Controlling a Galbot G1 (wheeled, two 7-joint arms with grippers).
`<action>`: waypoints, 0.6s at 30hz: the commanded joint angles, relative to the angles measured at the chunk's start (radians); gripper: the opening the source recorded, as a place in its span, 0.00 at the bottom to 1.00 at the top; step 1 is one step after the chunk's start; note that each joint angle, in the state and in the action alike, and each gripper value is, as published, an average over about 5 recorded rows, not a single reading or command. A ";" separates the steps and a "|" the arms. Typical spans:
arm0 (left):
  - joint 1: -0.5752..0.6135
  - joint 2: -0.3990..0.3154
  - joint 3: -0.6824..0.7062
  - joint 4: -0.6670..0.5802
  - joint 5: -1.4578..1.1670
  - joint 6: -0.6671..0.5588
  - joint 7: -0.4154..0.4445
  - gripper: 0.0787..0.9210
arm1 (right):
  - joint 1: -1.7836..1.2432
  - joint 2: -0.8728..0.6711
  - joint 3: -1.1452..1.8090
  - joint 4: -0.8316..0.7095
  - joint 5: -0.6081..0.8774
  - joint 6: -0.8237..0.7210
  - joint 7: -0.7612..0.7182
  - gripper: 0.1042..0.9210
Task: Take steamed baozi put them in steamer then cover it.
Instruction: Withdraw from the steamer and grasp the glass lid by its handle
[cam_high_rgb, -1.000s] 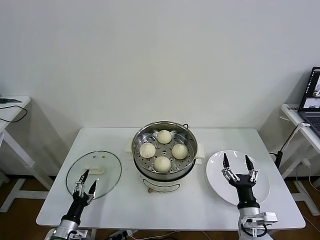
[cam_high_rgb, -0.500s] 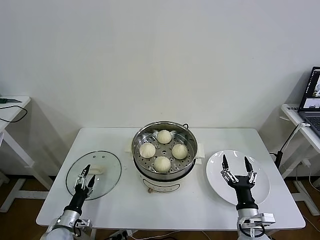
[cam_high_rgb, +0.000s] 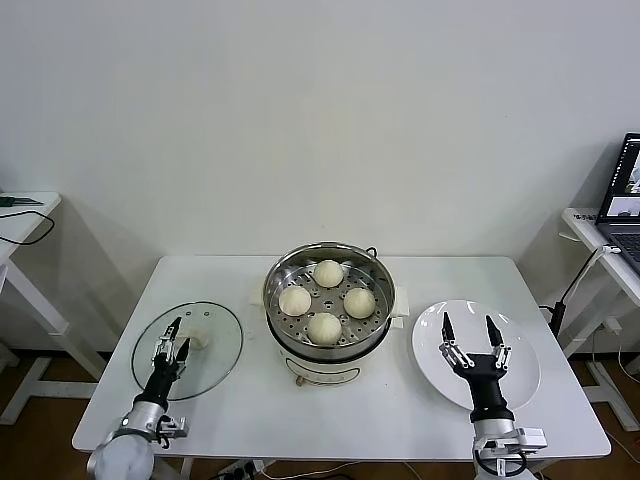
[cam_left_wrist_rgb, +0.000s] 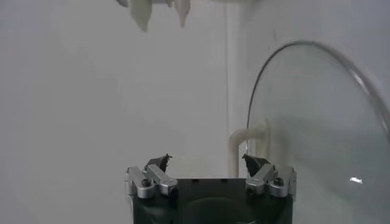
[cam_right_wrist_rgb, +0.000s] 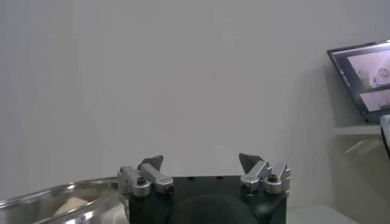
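The glass cover (cam_high_rgb: 188, 351) will come to rest level above the baozi (cam_high_rgb: 325, 328) when the robot lowers it onto the steamer, since they sit low inside the steamer's rim.
The steamer (cam_high_rgb: 325, 300) stands at the table's middle, uncovered, with several cream-white baozi (cam_high_rgb: 324, 327) on its perforated tray. The glass cover (cam_high_rgb: 215, 365) lies flat on the table to its left, white handle (cam_high_rgb: 199, 341) up. My left gripper (cam_high_rgb: 173, 342) is open just above the cover's near half, close beside the handle. In the left wrist view the gripper (cam_left_wrist_rgb: 207, 159) is open, with the handle (cam_left_wrist_rgb: 244, 141) by one fingertip and the cover (cam_left_wrist_rgb: 317, 122) beyond. My right gripper (cam_high_rgb: 467, 322) is open and empty above the white plate (cam_high_rgb: 525, 372).
The steamer's rim (cam_right_wrist_rgb: 55, 196) with one baozi (cam_right_wrist_rgb: 68, 206) shows low in the right wrist view. A laptop (cam_high_rgb: 628, 180) sits on a side table at the right. Another side table (cam_high_rgb: 25, 215) with a cable stands at the left.
My left gripper has moved away from me over the cover, closer to the handle. My right gripper has dropped back slightly over the plate and stays open.
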 joint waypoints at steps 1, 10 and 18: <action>-0.066 0.001 0.000 0.063 0.014 0.011 0.000 0.88 | -0.003 0.001 0.001 0.002 -0.005 0.003 -0.001 0.88; -0.085 0.004 0.006 0.101 0.019 0.028 0.000 0.84 | -0.007 0.002 0.000 -0.003 -0.016 0.011 -0.003 0.88; -0.081 -0.001 0.009 0.116 0.032 0.019 0.006 0.58 | -0.006 0.003 -0.005 -0.011 -0.021 0.017 -0.004 0.88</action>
